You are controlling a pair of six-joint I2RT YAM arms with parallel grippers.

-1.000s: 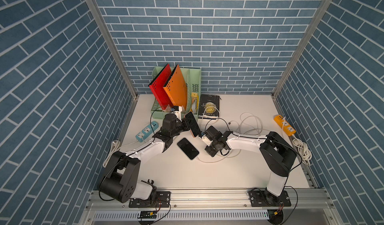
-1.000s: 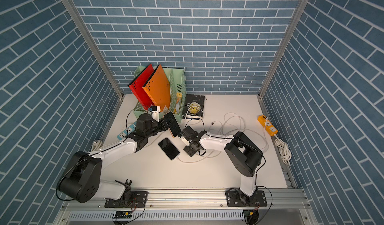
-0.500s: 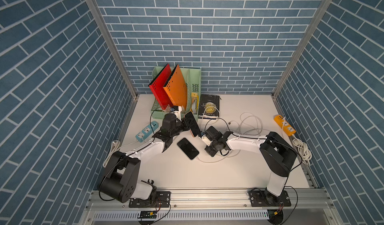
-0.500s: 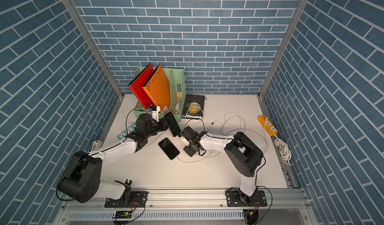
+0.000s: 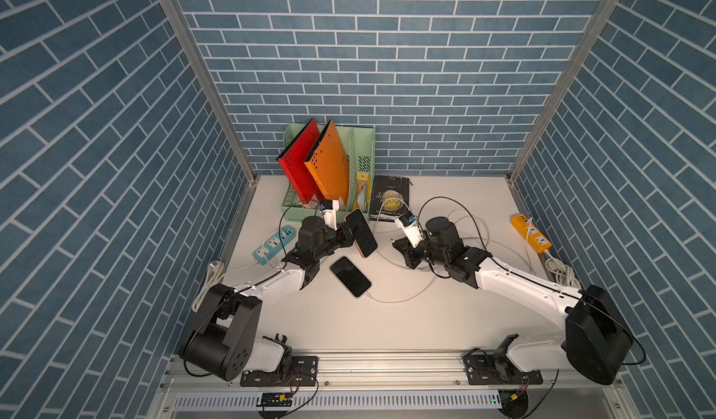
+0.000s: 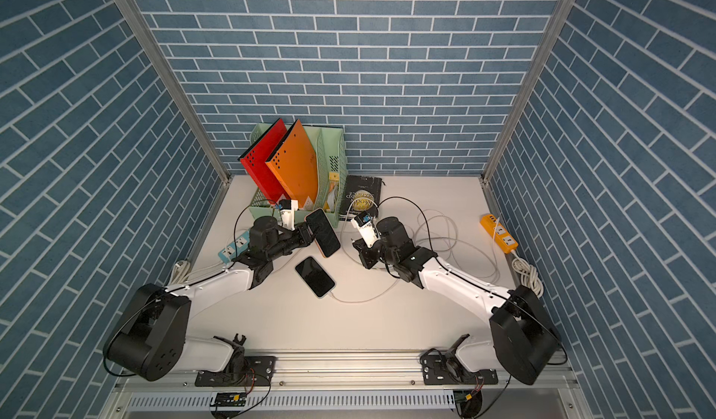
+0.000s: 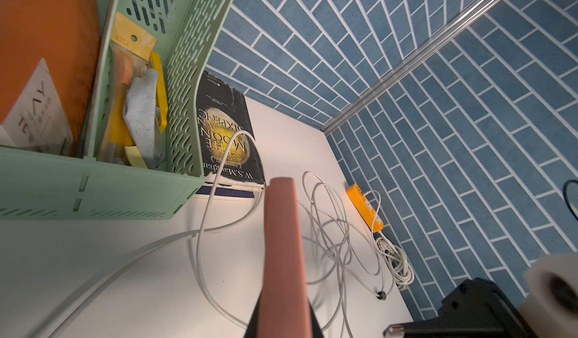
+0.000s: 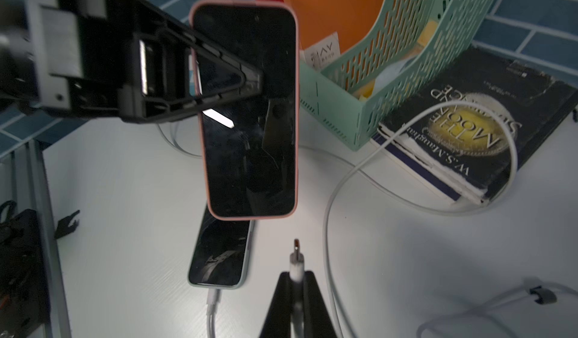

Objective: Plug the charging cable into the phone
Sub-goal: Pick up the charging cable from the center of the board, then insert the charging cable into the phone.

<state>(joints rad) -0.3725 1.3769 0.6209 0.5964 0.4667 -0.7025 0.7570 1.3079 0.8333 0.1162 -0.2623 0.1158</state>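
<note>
The phone's screen is facing the plug, so my right gripper should move back and swing around until the plug points straight at the phone's lower edge.
A phone in a pink case hangs above the table, gripped across its faces by my left gripper. In the left wrist view only its pink edge shows between the black fingers. My right gripper is shut on the white plug of the charging cable. The metal tip points at the phone's lower edge, a short gap away. The rest of the cable loops over the book.
A second phone lies flat under the held one with its own white cable plugged in. At the back stand a green file holder and a black book. Orange and blue power strips lie at the sides.
My right gripper has risen well above the table with the plug. The left arm and the pink phone have stayed where they were.
</note>
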